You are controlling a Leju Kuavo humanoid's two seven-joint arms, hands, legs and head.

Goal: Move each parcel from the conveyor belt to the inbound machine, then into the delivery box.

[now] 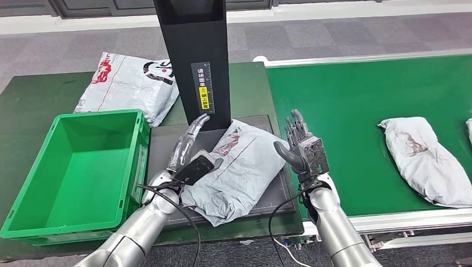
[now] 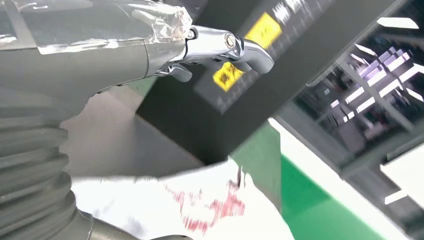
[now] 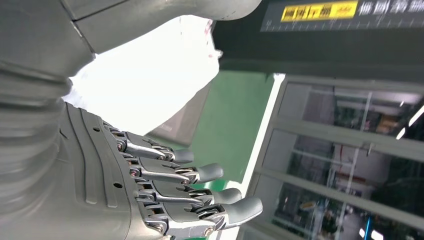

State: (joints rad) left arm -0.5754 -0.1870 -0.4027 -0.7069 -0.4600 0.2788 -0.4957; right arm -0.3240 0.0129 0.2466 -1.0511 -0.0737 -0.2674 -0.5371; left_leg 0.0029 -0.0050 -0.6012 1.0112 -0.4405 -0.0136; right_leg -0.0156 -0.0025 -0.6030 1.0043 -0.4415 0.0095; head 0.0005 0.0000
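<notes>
My gripper will make the wrapping bunch into deep folds when it lifts the grey parcel (image 1: 424,159) on the inbound machine, because the parcel has a loose, creased lower end (image 1: 445,194).
A grey parcel (image 1: 239,167) with red print lies on the dark plate of the inbound machine (image 1: 161,146), below its black column (image 1: 195,55). My left hand (image 1: 188,147) stretches over the parcel's left edge with fingers extended toward the column, holding nothing. My right hand (image 1: 300,146) stands upright just right of the parcel, fingers apart and empty. The left wrist view shows the parcel (image 2: 200,205) under my left hand (image 2: 125,45). The right wrist view shows the parcel (image 3: 150,75) beside my right hand (image 3: 165,190). Another grey parcel (image 1: 426,158) lies on the green conveyor belt (image 1: 356,100).
An empty green delivery box (image 1: 78,172) stands left of the machine plate. A further parcel (image 1: 131,83) lies on the dark green table behind the box. A parcel's edge (image 1: 468,129) peeks in at the belt's far right. Cables hang by both forearms.
</notes>
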